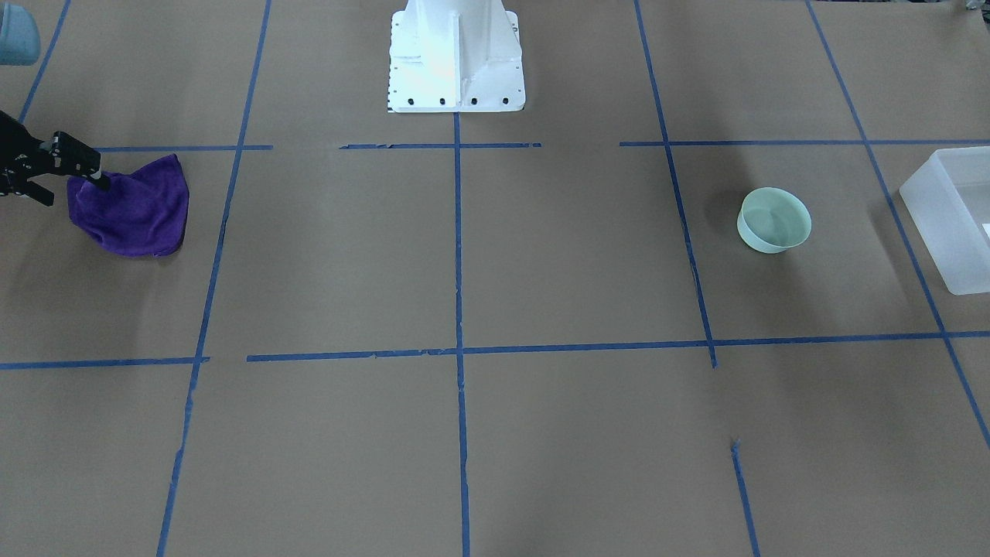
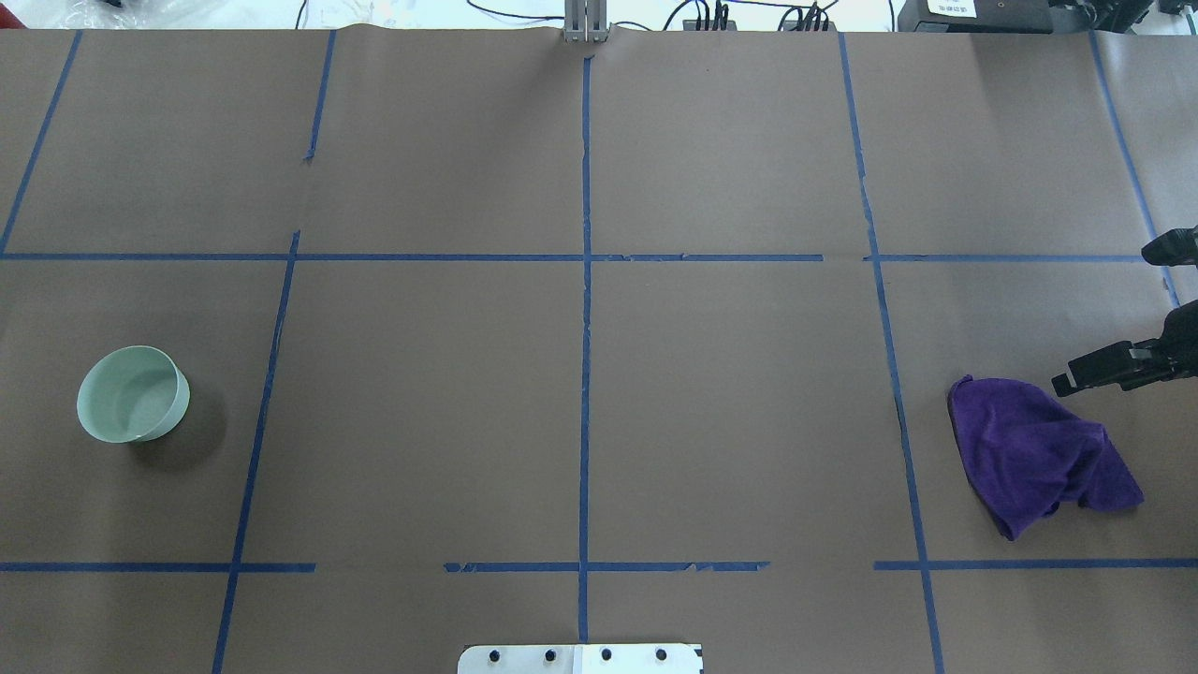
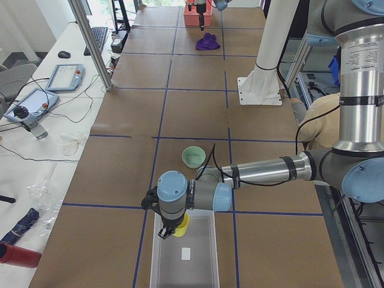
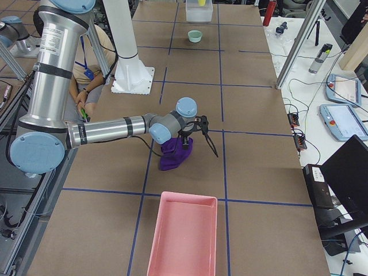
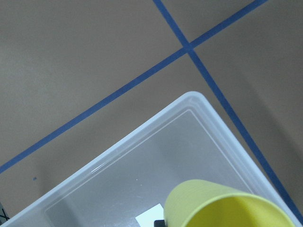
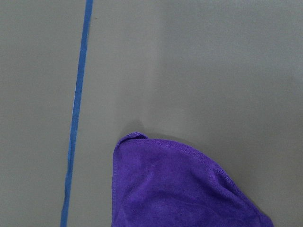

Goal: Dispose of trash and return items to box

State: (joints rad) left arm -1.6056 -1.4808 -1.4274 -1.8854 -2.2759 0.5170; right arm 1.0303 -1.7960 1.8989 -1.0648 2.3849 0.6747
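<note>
The purple cloth (image 1: 138,215) is lying limp with a curled corner (image 6: 132,136), so I expect it to pinch up into a fold and hang down as I raise its edge.
The yellow cup (image 5: 227,208) hangs just above the far end of the translucent box (image 5: 199,99) in the left view. In the exterior left view my left gripper (image 3: 174,228) is shut on the cup (image 3: 182,225) over the box (image 3: 157,255). The mint-green bowl (image 2: 131,393) stands upright on the table, also shown in the front view (image 1: 773,220), a little apart from the box (image 1: 951,224). My right gripper (image 2: 1103,318) is open beside a purple cloth (image 2: 1029,449); one fingertip sits at the cloth's edge.
A pink tray (image 4: 184,236) lies near the table's right end, beyond the cloth (image 4: 172,155). A small white label (image 3: 186,254) lies in the box. The robot's white base (image 1: 455,58) stands at the table's rear middle. Blue tape lines cross the brown paper.
</note>
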